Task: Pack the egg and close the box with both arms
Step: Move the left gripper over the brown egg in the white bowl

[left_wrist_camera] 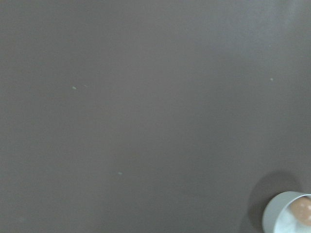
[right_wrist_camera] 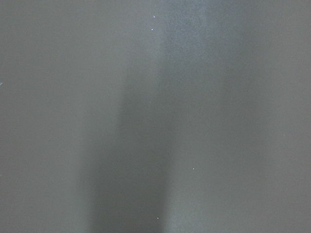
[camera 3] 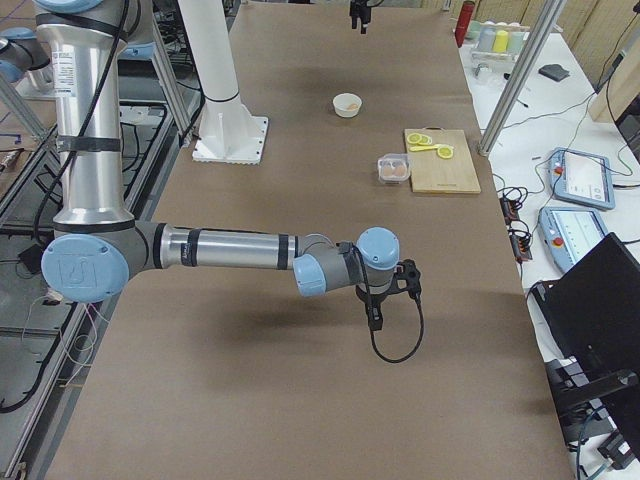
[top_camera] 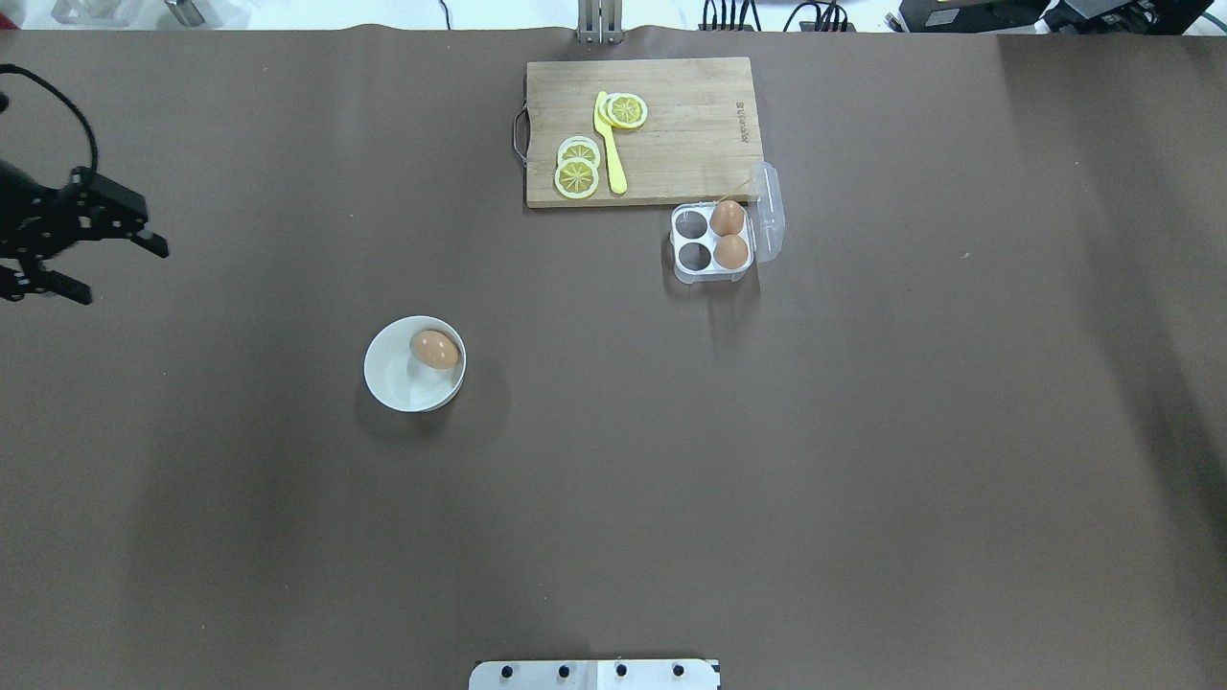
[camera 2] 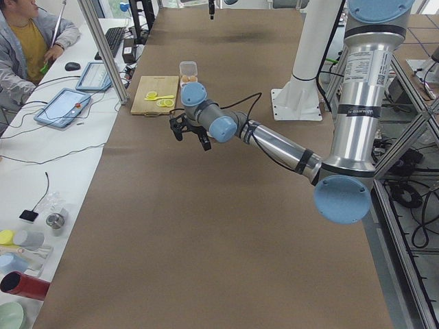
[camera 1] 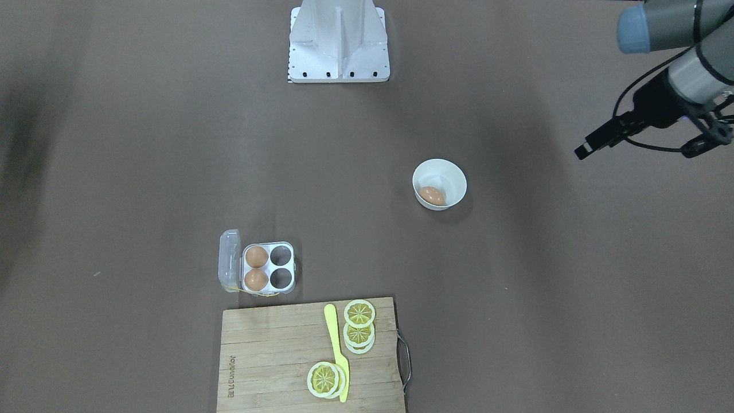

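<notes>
The light-brown egg point(camera 1: 432, 196) will also come to rest upright when I lower it into a round cup, because eggs in the egg box point(camera 1: 256, 257) stand upright in such cups.
One light-brown egg point(top_camera: 434, 349) lies in a round white bowl point(top_camera: 385, 376), left of the table's middle; it also shows in the front view point(camera 1: 432, 195). The clear egg box point(top_camera: 711, 276) stands open by the cutting board, its lid point(top_camera: 770, 211) flipped to the right. Two eggs point(top_camera: 728, 218) point(top_camera: 731, 251) fill its right cups; the two left cups are empty. My left gripper point(top_camera: 120, 273) is open and empty at the table's far left, well away from the bowl. My right gripper point(camera 3: 385, 290) hovers over bare table far from the box; its jaws are open.
A wooden cutting board point(top_camera: 690, 115) with lemon slices point(top_camera: 577, 176) and a yellow knife point(top_camera: 610, 144) lies at the far edge, touching the box. The white pedestal point(camera 1: 338, 40) stands at the robot's side. The left wrist view catches the bowl point(left_wrist_camera: 279, 216) at its bottom right.
</notes>
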